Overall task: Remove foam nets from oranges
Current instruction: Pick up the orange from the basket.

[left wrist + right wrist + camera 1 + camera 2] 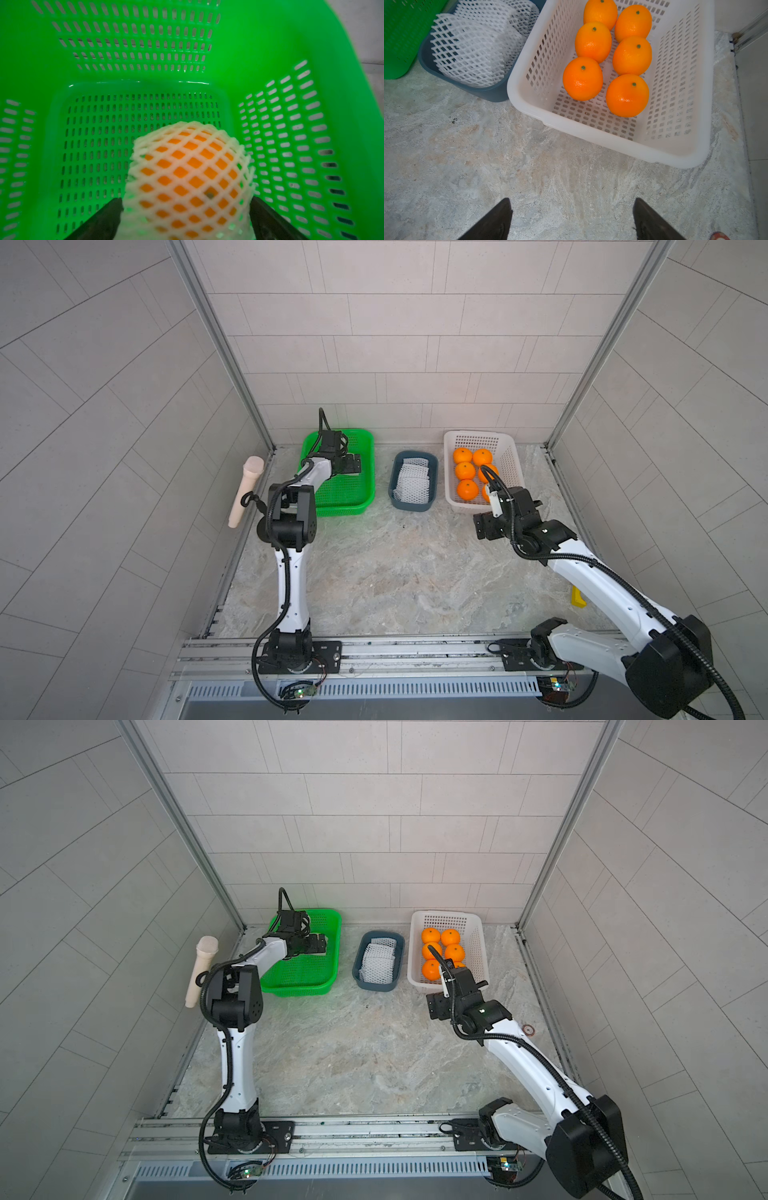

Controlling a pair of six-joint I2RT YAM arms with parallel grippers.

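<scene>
My left gripper's fingers stop short of most of the netted orange (190,168), so I should reach deeper around the orange's sides (240,170) before I lift it out of the green basket.
One orange (187,166) wrapped in a white foam net (239,149) rests on the floor of the green basket (259,52). My left gripper (186,200) is open, with a finger close on each side of the net; in both top views the gripper (353,464) covers that fruit. Several bare oranges (593,41) lie in the white basket (591,133) at the back right (511,456). Loose foam nets (473,47) fill the blue-grey bin (392,485). My right gripper (572,200) is open and empty over the bare counter, just in front of the white basket (482,524).
The green basket (345,493), bin and white basket stand in a row along the back wall. A wooden pestle-shaped piece (245,489) hangs at the left wall. A yellow object (578,597) lies by the right edge, behind the right arm.
</scene>
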